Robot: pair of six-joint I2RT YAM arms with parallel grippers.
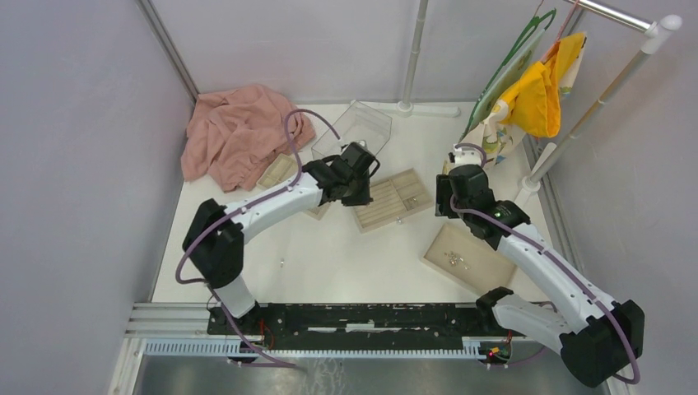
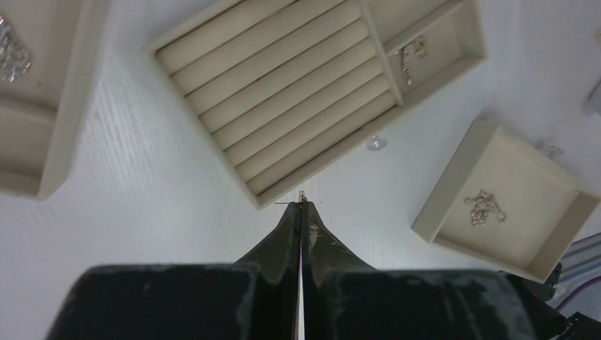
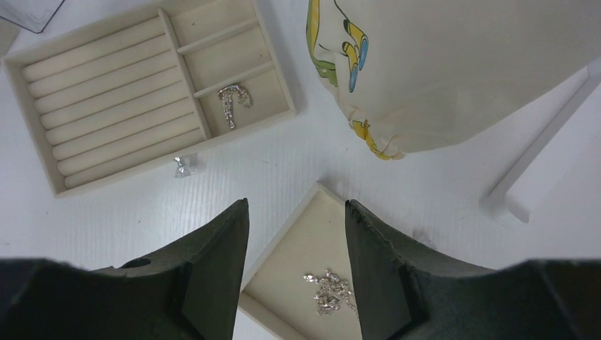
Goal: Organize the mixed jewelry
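The tiny silver piece [image 2: 302, 196] hangs free at the gripper's fingers, so my left gripper should continue until above the tray's far side section [image 1: 403, 180], which is empty, then release.
My left gripper [image 2: 302, 204] is shut on a tiny silver jewelry piece [image 2: 302, 195] that pokes out of the tips, just off the near edge of the ring-roll tray [image 2: 212, 46]. In the top view this gripper [image 1: 355, 188] hangs at that tray's left end [image 1: 416, 185]. My right gripper [image 3: 296, 205] is open and empty above the table just behind the square tray [image 3: 298, 241], which holds a pile of silver jewelry [image 3: 329, 290]. A chain [image 3: 232, 103] lies in a side compartment of the ring-roll tray. A loose piece [image 3: 184, 166] lies on the table beside that tray.
A third beige tray [image 2: 60, 134] at the left holds more silver bits [image 2: 10, 53]. A clear plastic box [image 1: 352, 129] and pink cloth [image 1: 239, 132] lie at the back. Printed clothes [image 3: 453, 71] hang on a rack at the right. A tiny piece [image 1: 281, 263] lies front left.
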